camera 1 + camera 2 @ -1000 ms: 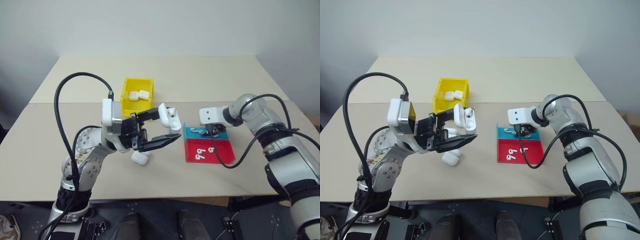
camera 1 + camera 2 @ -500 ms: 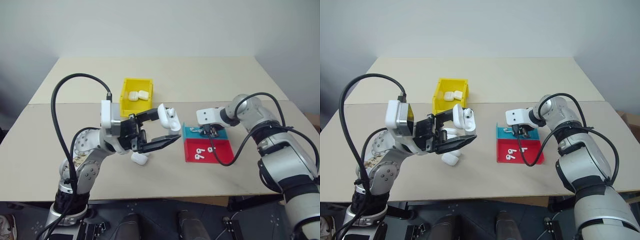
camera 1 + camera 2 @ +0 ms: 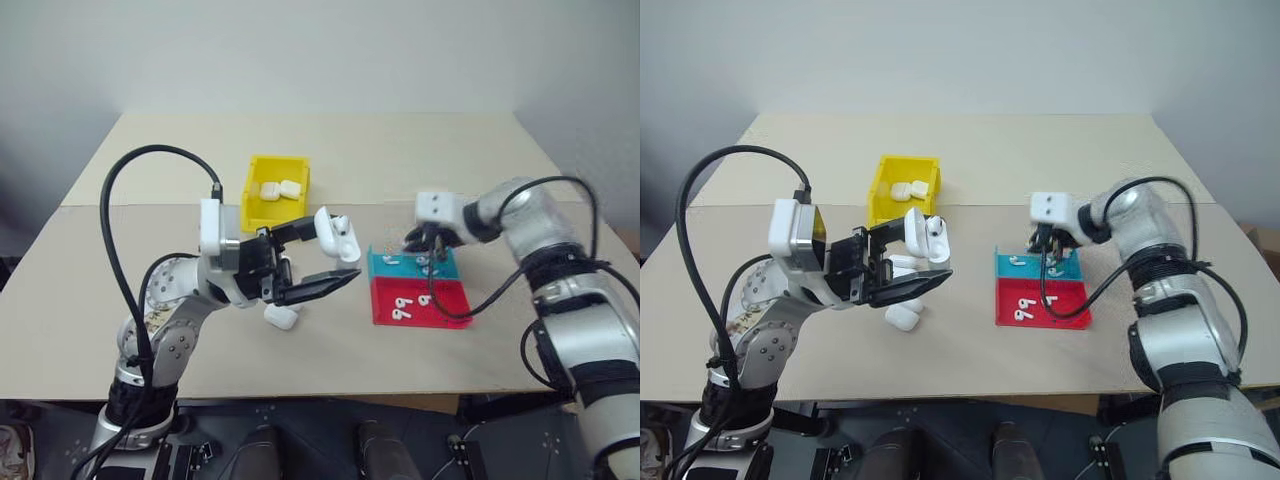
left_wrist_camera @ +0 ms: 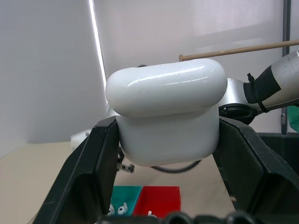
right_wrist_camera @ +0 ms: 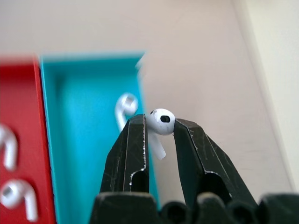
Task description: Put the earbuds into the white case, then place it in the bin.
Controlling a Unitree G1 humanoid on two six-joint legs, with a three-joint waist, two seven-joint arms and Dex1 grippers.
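The robot's right gripper holds the earbud [image 5: 161, 120] by its head with the stem free, so it should keep moving toward the open white case [image 3: 344, 243] until the stem enters the empty slot.
My left gripper [image 3: 338, 254] is shut on the white case [image 3: 337, 235], held above the table with its lid hinged open; the left wrist view has the case [image 4: 163, 116] wedged between both fingers. My right gripper [image 3: 424, 241] hovers just over the teal tray [image 3: 385, 268], shut on one earbud [image 5: 161, 120] pinched by its head, stem hanging down. Another earbud [image 5: 125, 105] lies in the teal tray below. More earbuds [image 3: 401, 310] lie in the red tray [image 3: 447, 306]. The yellow bin [image 3: 251, 196] stands behind the left gripper.
Two white cases [image 3: 280, 189] lie inside the yellow bin. A loose white case [image 3: 281, 317] rests on the table under my left gripper. The red and teal trays sit side by side right of centre. Beige tabletop stretches beyond them.
My right gripper closed on an earbud in the teal tray and lifted it up, its wrist turning. The left gripper and its case stayed still.
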